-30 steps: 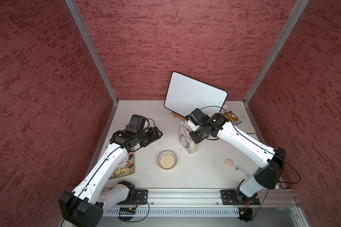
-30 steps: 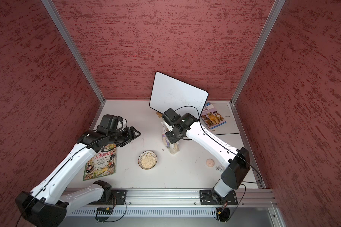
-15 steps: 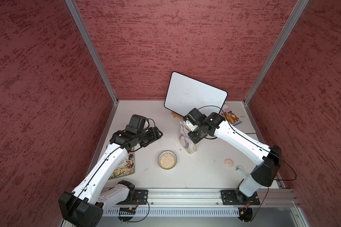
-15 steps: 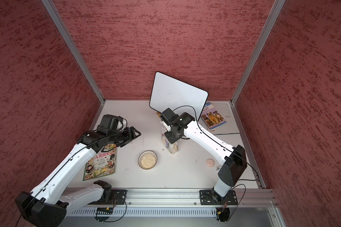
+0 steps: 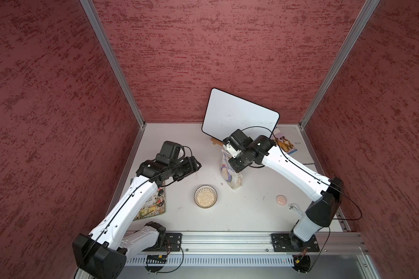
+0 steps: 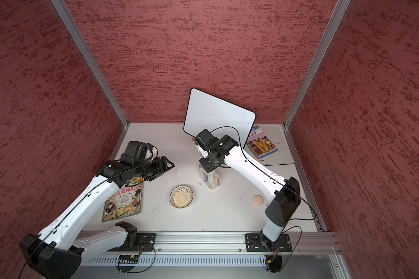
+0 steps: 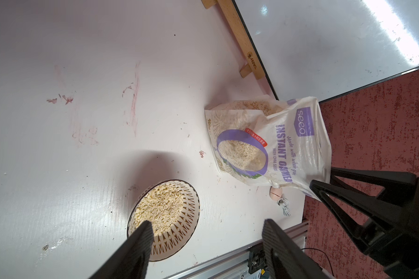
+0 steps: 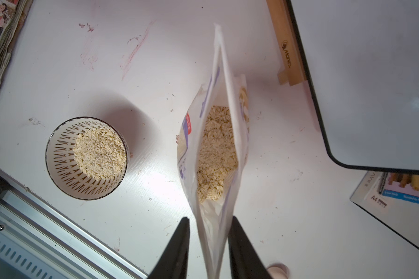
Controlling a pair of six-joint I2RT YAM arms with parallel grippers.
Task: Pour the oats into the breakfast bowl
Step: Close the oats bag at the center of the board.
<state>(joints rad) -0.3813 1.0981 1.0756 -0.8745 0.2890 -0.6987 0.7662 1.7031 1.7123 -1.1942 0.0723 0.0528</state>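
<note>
Next, I open my right gripper, move it along the pouch's rims (image 8: 238, 134) and pinch the opening closed, because the oats pouch's opening (image 8: 217, 148) gapes past the pouch's corner in that gripper.
The breakfast bowl (image 5: 205, 188) (image 6: 181, 188) (image 8: 61, 149) (image 7: 179, 236) stands in the middle of the table with a heap of oats (image 8: 99, 152) in it. To its right the oats pouch (image 5: 230, 172) (image 6: 209, 177) (image 7: 276, 145) (image 8: 232, 101) stands upright on the table, its mouth gaping and flakes showing inside. My right gripper (image 8: 210, 218) (image 5: 235, 164) is open above it, the fingers either side of the pouch's top corner, with a gap on one side. My left gripper (image 7: 207, 222) (image 5: 194, 166) hovers wide open and empty, left of the bowl.
A whiteboard (image 5: 240, 118) on a wooden stand leans behind the pouch. A magazine (image 6: 125, 200) lies under the left arm. A dog booklet (image 6: 263, 143) lies at the back right. A pinkish disc (image 5: 281, 199) and a white cable (image 5: 295, 209) lie near the right arm's base.
The right gripper's jaws have parted around the pouch's top, and the pouch stays standing. The left arm has not moved.
</note>
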